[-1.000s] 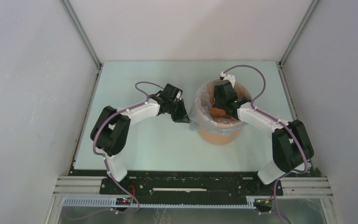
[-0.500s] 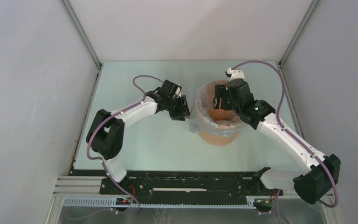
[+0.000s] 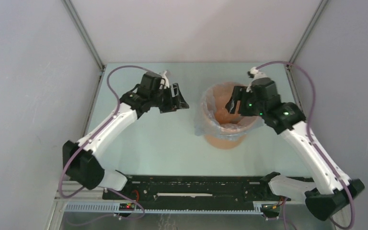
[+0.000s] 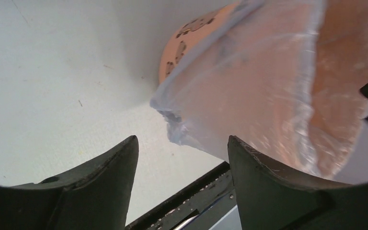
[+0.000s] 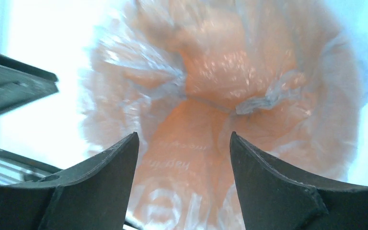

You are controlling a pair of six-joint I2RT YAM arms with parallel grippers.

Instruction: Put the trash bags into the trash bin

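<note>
The trash bag is bunched up in loose folds inside the trash bin (image 5: 261,101), so my right gripper should go down into the bin's opening (image 3: 223,114) and push the bag deeper.
The orange trash bin (image 3: 225,140) stands upright at the table's middle right. The pale translucent trash bag (image 3: 202,122) lines its inside and drapes over its rim and left side. My left gripper (image 3: 178,99) hangs open a short way left of the bin, apart from the film. In the left wrist view the bag (image 4: 239,96) covers the bin (image 4: 347,67) beyond my empty left gripper (image 4: 182,139). My right gripper (image 3: 233,103) hovers open above the bin's right rim. The right wrist view looks down into the bag (image 5: 211,72) past my empty right gripper (image 5: 183,135).
The pale green table (image 3: 139,143) is walled by white panels at the left, back and right. A black rail (image 3: 187,184) with the arm bases runs along the near edge. Purple cables loop over both arms.
My left gripper opened, let go of the bag's edge and drew back to the left. My right gripper opened wider and rose out of the bin toward its right rim.
</note>
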